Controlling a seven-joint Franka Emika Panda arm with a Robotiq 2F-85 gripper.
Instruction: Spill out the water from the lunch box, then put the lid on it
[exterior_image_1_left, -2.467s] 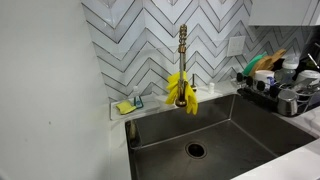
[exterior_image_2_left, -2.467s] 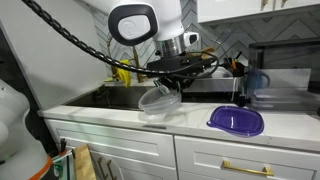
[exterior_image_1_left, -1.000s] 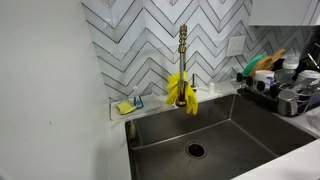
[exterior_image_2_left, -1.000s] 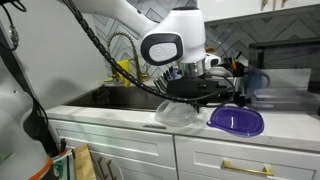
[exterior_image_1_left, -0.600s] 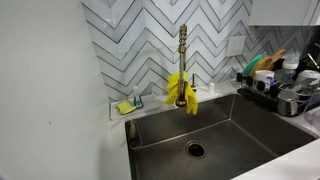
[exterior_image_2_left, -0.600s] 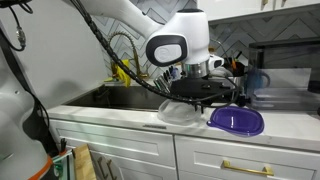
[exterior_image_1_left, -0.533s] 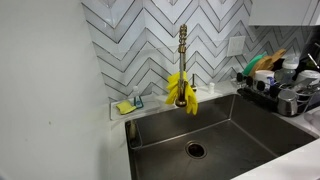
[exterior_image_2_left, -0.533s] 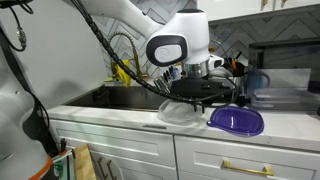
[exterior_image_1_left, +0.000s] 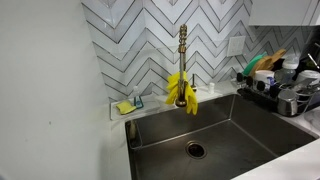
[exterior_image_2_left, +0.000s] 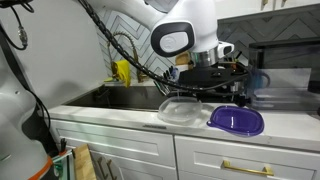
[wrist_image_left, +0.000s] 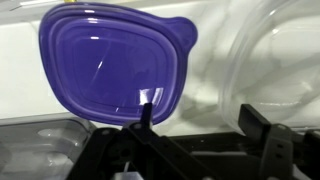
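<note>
The robot's open gripper hovers above the gap (wrist_image_left: 207, 92) next to the lid, so it should move over and pinch the lid's edge (wrist_image_left: 183, 78) that faces the lunch box.
The lunch box (exterior_image_2_left: 180, 111), a clear plastic container, rests upright on the white counter beside the sink. Its right-hand part shows in the wrist view as the lunch box (wrist_image_left: 272, 55). The purple lid (exterior_image_2_left: 236, 120) lies flat on the counter just to its right, and it fills the upper left of the wrist view as the lid (wrist_image_left: 108, 62). My gripper (exterior_image_2_left: 207, 88) hovers above the gap between the two. In the wrist view the gripper (wrist_image_left: 205, 120) is open, its jaws wide apart with only bare counter between them.
A steel sink (exterior_image_1_left: 215, 135) with a drain lies under a faucet (exterior_image_1_left: 183, 45) draped with yellow gloves (exterior_image_1_left: 181, 90). A loaded dish rack (exterior_image_1_left: 280, 85) stands at the sink's side and a sponge (exterior_image_1_left: 125, 106) lies on the ledge. A dark appliance (exterior_image_2_left: 285, 70) stands behind the lid.
The gripper has come down, opened and let go of the lunch box on the counter, shifting slightly toward the lid. The sink view is unchanged.
</note>
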